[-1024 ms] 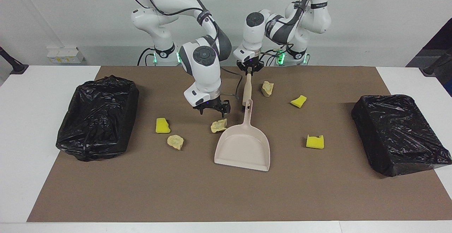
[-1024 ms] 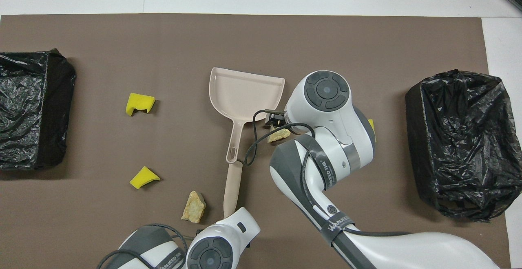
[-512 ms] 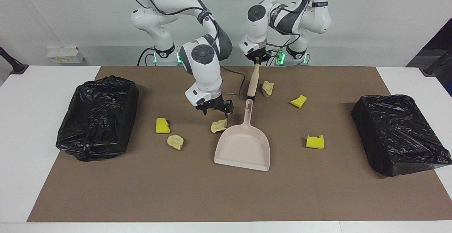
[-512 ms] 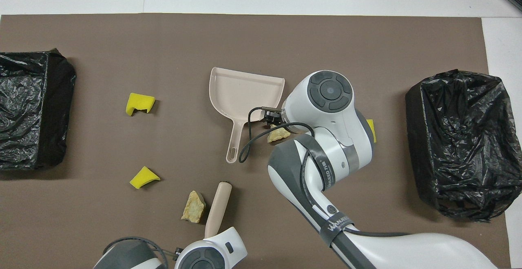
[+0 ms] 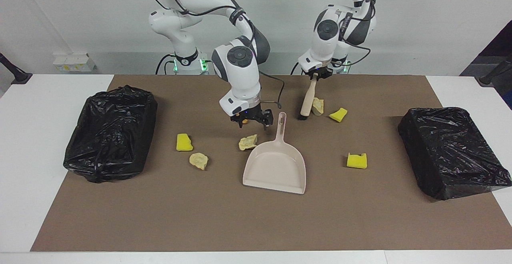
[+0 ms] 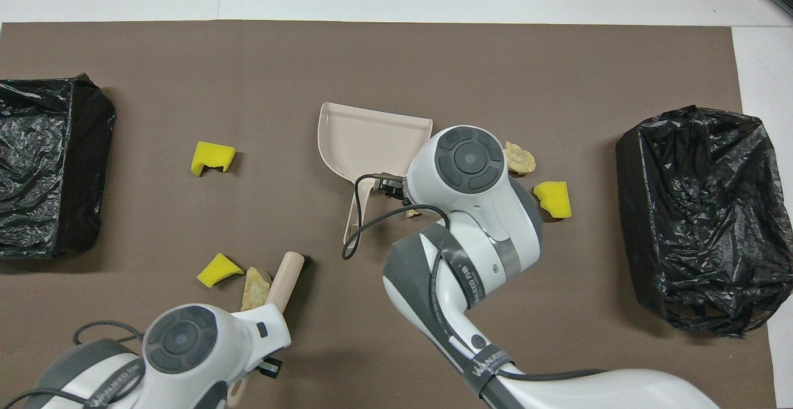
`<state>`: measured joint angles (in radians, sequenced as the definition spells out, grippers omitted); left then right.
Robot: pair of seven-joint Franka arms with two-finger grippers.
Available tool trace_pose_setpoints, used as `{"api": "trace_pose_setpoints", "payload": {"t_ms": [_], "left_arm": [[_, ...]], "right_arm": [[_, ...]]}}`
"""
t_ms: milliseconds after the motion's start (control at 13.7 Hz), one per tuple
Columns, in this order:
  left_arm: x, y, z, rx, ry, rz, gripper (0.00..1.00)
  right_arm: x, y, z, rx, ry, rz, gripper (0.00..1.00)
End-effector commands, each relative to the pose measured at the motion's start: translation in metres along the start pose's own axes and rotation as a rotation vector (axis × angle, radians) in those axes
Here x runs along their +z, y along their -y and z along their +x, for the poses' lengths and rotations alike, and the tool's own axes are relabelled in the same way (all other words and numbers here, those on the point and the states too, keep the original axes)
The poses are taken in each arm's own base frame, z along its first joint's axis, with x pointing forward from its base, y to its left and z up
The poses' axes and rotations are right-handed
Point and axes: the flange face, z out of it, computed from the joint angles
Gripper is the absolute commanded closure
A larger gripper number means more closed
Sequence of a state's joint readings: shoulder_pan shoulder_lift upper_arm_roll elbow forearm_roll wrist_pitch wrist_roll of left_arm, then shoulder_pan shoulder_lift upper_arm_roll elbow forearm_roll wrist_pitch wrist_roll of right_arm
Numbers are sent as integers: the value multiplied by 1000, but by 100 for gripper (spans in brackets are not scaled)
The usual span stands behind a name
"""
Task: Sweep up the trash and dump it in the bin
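I should take the dustpan's handle (image 5: 281,127) with my right gripper and turn the dustpan to face the trash beside the brush, because the dustpan's opening (image 6: 377,115) points away from that trash.
My left gripper (image 5: 315,76) is shut on the top of the beige brush (image 5: 306,101), which slants down with its tip on the mat. The brush (image 6: 284,280) touches a beige piece of trash (image 5: 318,106) lying beside a yellow piece (image 5: 338,114). My right gripper (image 5: 254,122) hangs open and empty beside the dustpan's handle (image 5: 282,123), above another beige scrap (image 5: 248,142). The beige dustpan (image 5: 276,170) lies flat mid-mat. More trash lies loose: yellow pieces (image 5: 184,142) (image 5: 357,161) and a beige chunk (image 5: 199,161).
A black-bagged bin (image 5: 110,132) stands at the right arm's end of the brown mat, and a second bin (image 5: 454,152) at the left arm's end. In the overhead view the right arm covers most of the scrap by the dustpan (image 6: 372,139).
My left gripper swung the brush toward the left arm's end, pushing the beige scrap up to the yellow one. My right gripper shifted closer to the dustpan's handle.
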<state>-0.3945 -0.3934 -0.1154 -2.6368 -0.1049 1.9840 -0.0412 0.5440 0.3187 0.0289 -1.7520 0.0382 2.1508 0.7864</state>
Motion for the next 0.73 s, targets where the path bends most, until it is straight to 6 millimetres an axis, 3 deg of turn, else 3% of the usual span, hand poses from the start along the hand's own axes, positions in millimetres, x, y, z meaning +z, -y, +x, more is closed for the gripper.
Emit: {"api": "trace_pose_setpoints", "payload": {"t_ms": [0, 73, 293, 512, 658], "left_arm": [[-6, 48, 41, 24, -43, -40, 100], [-15, 60, 58, 12, -53, -38, 100], [-53, 95, 101, -28, -60, -32, 100], [-103, 137, 104, -106, -93, -48, 100], [-100, 160, 99, -153, -96, -58, 100]], "right_arm": [[6, 37, -28, 45, -71, -13, 0], [17, 54, -42, 42, -76, -28, 0], [28, 76, -58, 9, -155, -73, 0], [38, 76, -58, -20, -175, -48, 0], [50, 79, -62, -36, -170, -55, 0]]}}
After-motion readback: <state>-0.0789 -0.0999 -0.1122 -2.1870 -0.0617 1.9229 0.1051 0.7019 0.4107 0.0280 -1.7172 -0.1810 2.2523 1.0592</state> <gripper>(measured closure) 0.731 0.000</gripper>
